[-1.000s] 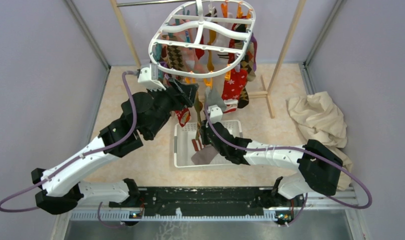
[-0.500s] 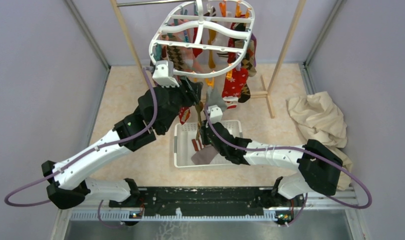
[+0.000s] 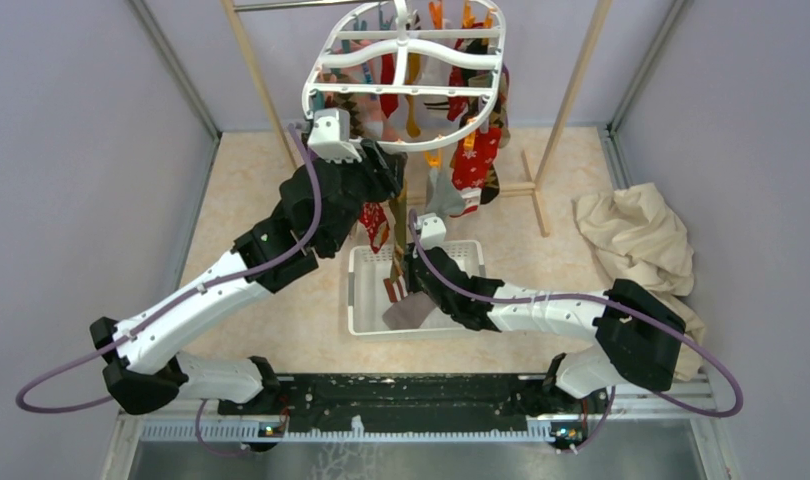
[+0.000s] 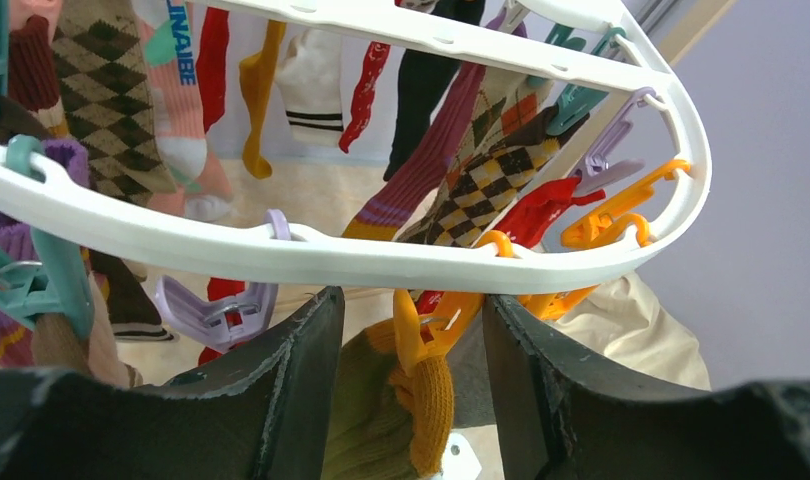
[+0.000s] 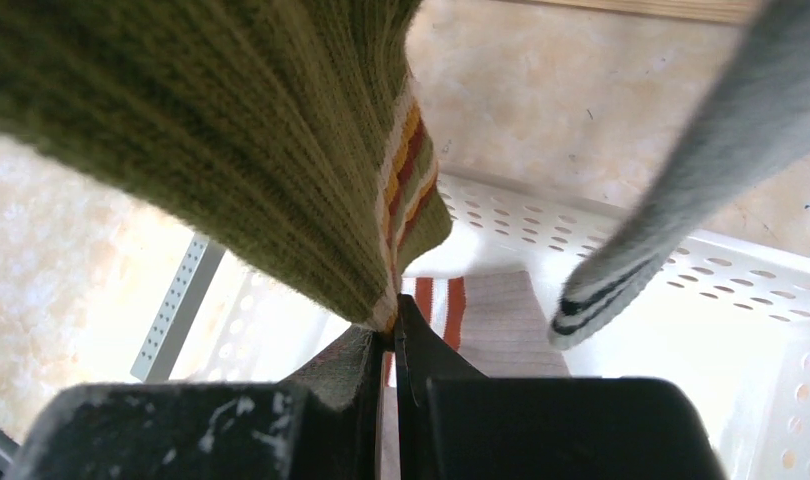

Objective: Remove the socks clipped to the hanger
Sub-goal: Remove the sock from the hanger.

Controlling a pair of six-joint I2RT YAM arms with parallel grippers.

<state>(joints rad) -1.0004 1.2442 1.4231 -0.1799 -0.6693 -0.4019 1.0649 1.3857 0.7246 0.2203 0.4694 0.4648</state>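
Note:
My left gripper needs to open wider and center itself again before it squeezes the clip's handles (image 4: 463, 315), because the orange clip is tight on the olive-green sock's cuff (image 4: 432, 390) and off-center in my fingers.
The white oval hanger (image 3: 401, 85) hangs at the top centre with several socks clipped under it; its rim (image 4: 311, 255) crosses the left wrist view. My left gripper (image 4: 411, 330) is open just below that rim, its jaws on either side of an orange clip (image 4: 431, 325) that holds the olive-green sock with a mustard cuff (image 4: 401, 410). My right gripper (image 5: 393, 310) is shut on the lower end of that olive-green sock (image 5: 251, 150), above the basket. In the top view the left gripper (image 3: 386, 170) is at the hanger's near edge and the right gripper (image 3: 406, 255) is below it.
A white slotted basket (image 3: 366, 300) on the floor holds a striped grey sock (image 5: 501, 320). A grey sock (image 5: 681, 180) dangles beside my right gripper. Wooden rack poles (image 3: 571, 90) flank the hanger. A cream cloth (image 3: 636, 235) lies at the right.
My left arm has swung right, to the hanger's near rim. The hanger has swung slightly. My right gripper has stayed in place on the sock.

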